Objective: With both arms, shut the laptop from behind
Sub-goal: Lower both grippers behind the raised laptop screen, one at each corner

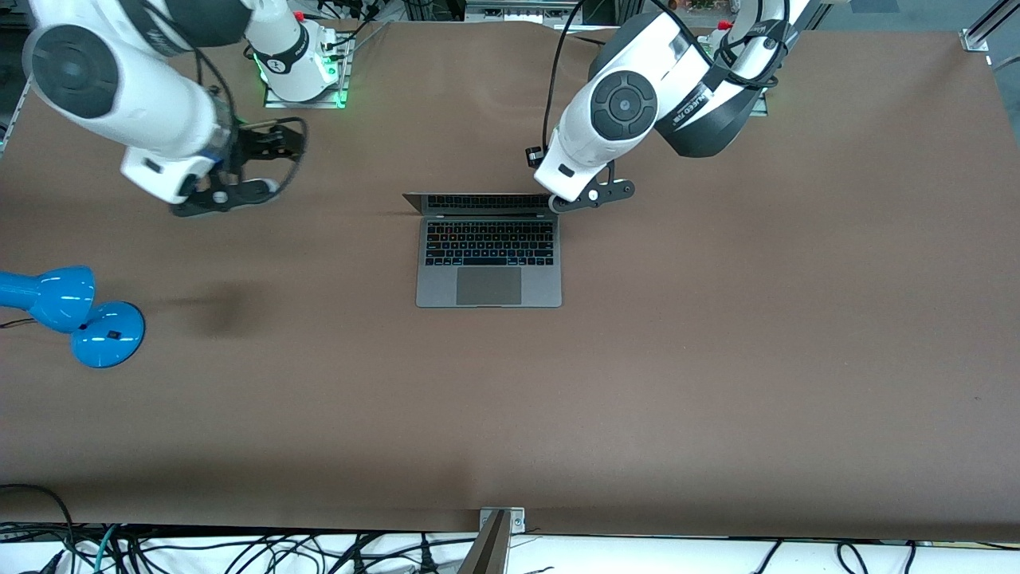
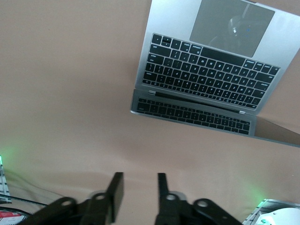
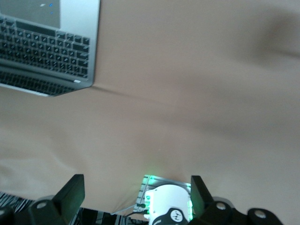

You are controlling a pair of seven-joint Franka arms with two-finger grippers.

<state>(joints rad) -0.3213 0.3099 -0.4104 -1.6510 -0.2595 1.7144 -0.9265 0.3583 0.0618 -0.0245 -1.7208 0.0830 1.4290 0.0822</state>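
The laptop's lid (image 1: 483, 202) should swing down flat over the keys when I push it, and the laptop's base should stay in place, because a hinge line (image 1: 489, 216) runs behind the keys.
The grey laptop (image 1: 488, 251) lies open at the middle of the table, and its raised screen mirrors the black keys. My left gripper (image 1: 587, 196) hovers by the lid's corner toward the left arm's end. In the left wrist view its fingers (image 2: 116, 190) are apart and empty, short of the lid, with the laptop (image 2: 206, 70) ahead of them. My right gripper (image 1: 280, 163) is up over bare table toward the right arm's end, well apart from the laptop. Its fingers (image 3: 72, 190) are wide open and empty. The laptop's corner (image 3: 47, 51) shows in the right wrist view.
A blue desk lamp (image 1: 72, 315) lies at the right arm's end of the table, nearer the front camera. The right arm's base (image 1: 303, 76) glows green and also shows in the right wrist view (image 3: 166, 208). Cables run along the table's front edge (image 1: 239, 550).
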